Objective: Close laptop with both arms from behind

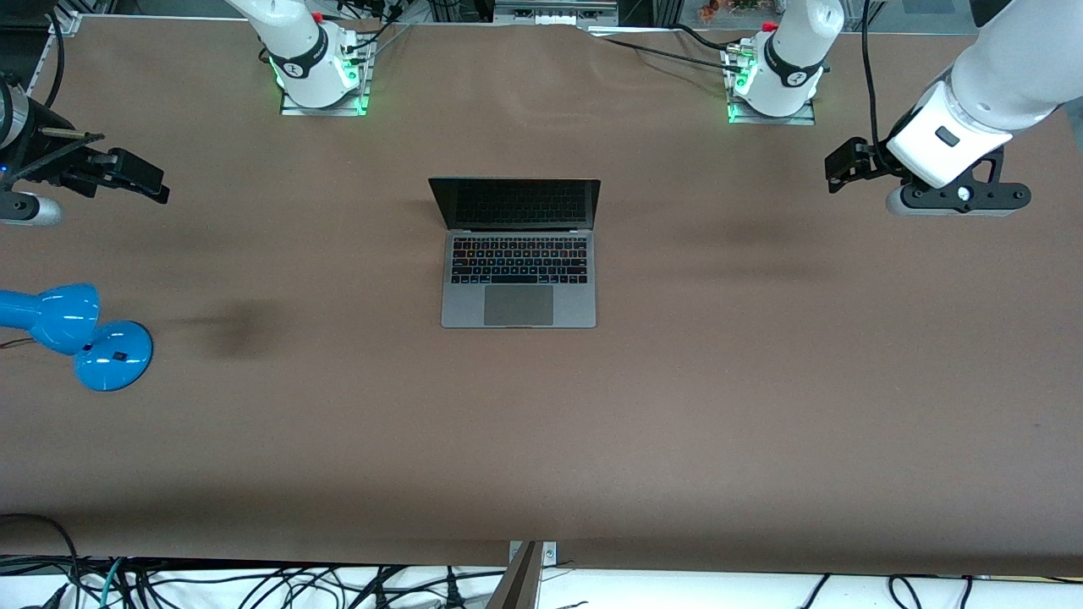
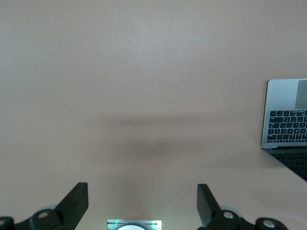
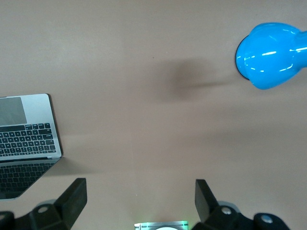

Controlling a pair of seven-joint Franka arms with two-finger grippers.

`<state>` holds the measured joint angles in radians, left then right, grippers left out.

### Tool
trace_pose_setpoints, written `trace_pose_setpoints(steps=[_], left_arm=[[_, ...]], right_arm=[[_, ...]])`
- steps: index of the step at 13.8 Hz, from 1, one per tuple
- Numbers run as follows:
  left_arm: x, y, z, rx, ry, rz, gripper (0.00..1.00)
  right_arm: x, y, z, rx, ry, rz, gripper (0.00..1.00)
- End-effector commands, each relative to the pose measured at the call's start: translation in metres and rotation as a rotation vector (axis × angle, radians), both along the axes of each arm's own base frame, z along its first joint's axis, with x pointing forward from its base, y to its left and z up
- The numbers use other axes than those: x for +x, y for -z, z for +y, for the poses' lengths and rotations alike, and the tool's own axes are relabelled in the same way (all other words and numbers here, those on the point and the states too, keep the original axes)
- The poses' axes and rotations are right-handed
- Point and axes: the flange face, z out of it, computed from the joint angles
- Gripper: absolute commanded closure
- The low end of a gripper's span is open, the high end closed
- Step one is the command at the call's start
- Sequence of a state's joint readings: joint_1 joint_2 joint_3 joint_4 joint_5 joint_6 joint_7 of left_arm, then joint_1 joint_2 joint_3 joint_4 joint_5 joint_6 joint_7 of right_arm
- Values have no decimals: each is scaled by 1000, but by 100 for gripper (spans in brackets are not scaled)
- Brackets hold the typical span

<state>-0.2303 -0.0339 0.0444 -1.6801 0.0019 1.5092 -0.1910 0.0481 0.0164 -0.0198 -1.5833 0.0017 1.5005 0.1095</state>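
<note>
My gripper will push, and the dark screen (image 1: pixel 515 203) will swing down over the keyboard while the base stays where it is, because the screen meets the flat-lying base at a hinge (image 1: pixel 519 232).
The grey laptop (image 1: pixel 518 254) stands open in the middle of the brown table, its dark screen upright and its keyboard and trackpad facing the front camera. It also shows in the left wrist view (image 2: pixel 288 122) and in the right wrist view (image 3: pixel 26 141). My left gripper (image 1: pixel 842 165) hangs open and empty over the table at the left arm's end, well apart from the laptop; it shows in the left wrist view (image 2: pixel 142 203). My right gripper (image 1: pixel 144 179) hangs open and empty over the table at the right arm's end; it shows in the right wrist view (image 3: pixel 141 201).
A blue desk lamp (image 1: pixel 76 334) lies at the right arm's end of the table, nearer to the front camera than the right gripper; it also shows in the right wrist view (image 3: pixel 271 55). The arm bases (image 1: pixel 321 72) (image 1: pixel 774 80) stand at the table's top edge. Cables lie along the front edge.
</note>
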Motion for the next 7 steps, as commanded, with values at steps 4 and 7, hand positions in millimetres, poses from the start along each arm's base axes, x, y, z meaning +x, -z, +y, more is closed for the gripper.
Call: trace_pose_setpoints(steps=[4,7], left_arm=[[1,-2,-1,-23,9,-21,0],[0,-2,-3,-30,12,-17,0]], right_arm=[[-9,1,-1,2,-1,2,0],[-8,1,0,2,-6,1,0]])
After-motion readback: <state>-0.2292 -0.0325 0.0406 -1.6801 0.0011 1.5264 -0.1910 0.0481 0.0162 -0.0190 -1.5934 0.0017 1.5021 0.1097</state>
